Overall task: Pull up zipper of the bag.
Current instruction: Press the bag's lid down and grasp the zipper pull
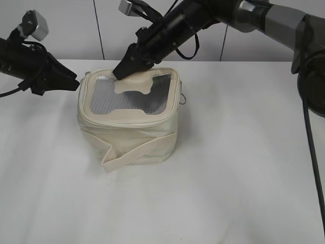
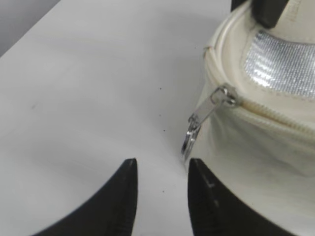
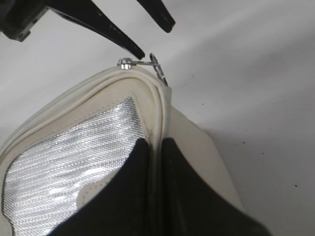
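My right gripper pins the lid rim (image 3: 156, 132) while the silver ring pull (image 2: 190, 134) hangs free, so my left gripper should take the pull and draw it toward the bag's front.
The boxy cream bag (image 1: 127, 137) stands on the white table, its grey mesh lid (image 1: 104, 96) with the cream H patch facing up. The cream zipper (image 2: 275, 115) runs round the lid rim. One silver ring pull (image 2: 194, 130) hangs at the bag's left corner; it also shows in the right wrist view (image 3: 156, 66). My left gripper (image 2: 161, 167) is open, its tips just below and beside that pull, not closed on it. My right gripper (image 3: 156, 143) is shut on the lid rim (image 3: 160, 110) at the bag's back edge (image 1: 124, 71).
A second silver ring pull (image 1: 184, 97) hangs at the bag's right side. The flat cream strap (image 1: 133, 152) wraps the bag's front. The white table (image 1: 244, 168) stretches in front and to the right; a grey wall stands behind.
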### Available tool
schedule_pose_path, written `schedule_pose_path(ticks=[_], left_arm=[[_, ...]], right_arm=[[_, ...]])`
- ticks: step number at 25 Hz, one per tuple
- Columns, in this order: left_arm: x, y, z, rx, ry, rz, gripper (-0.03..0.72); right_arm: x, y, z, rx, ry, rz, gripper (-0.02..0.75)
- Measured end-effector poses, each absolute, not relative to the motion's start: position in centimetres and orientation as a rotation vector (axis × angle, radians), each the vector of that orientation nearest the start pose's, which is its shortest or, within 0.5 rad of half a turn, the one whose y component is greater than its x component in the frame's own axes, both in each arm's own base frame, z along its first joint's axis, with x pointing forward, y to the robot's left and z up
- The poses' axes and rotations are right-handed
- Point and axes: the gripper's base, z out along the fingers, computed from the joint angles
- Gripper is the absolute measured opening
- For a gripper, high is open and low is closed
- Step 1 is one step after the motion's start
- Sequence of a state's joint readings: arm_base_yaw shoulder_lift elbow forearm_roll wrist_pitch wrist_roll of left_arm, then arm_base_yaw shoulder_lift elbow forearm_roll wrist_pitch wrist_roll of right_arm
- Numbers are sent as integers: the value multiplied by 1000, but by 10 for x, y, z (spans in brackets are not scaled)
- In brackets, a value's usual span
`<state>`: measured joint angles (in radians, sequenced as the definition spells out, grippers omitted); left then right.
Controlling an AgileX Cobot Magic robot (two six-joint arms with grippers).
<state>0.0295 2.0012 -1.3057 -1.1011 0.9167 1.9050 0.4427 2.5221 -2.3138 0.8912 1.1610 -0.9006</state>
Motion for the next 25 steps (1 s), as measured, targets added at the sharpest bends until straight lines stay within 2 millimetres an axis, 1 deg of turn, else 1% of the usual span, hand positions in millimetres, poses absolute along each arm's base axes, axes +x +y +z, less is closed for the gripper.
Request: schedule_pose_path(ticks=[5,9,14,15,16,17,18,19,21,25], left_arm=[[399,-58,179,1328,1930,-562,269],[398,-70,179,1361,1912,-571,269],[400,-82,178,1372,1910,-501,265],[401,-86,177,1379,1909,-479,247],[401,-88,177,1390,1908,-456,207],[401,-91,176,1406,1906,-437,155],[401,-93,175,1426,1902,-427,83],[400,-93,174,1449,1900,-413,36],[399,-91,173,1479,1913,-392,-2],[396,-87,173,1406,2051,-421,-8]], right_arm=[[454,287,191,-1289,2127,1037,52],[454,287,191,-1289,2127,1037,52],[455,287,191,-1284,2133,1036,50],[455,287,191,-1283,2134,1037,50],[455,287,191,-1282,2133,1038,50],[455,287,191,-1281,2134,1038,50],[455,287,191,-1280,2134,1038,50],[455,287,191,-1279,2135,1038,50],[455,287,190,-1274,2140,1038,50],[456,287,190,-1231,2172,1038,50]])
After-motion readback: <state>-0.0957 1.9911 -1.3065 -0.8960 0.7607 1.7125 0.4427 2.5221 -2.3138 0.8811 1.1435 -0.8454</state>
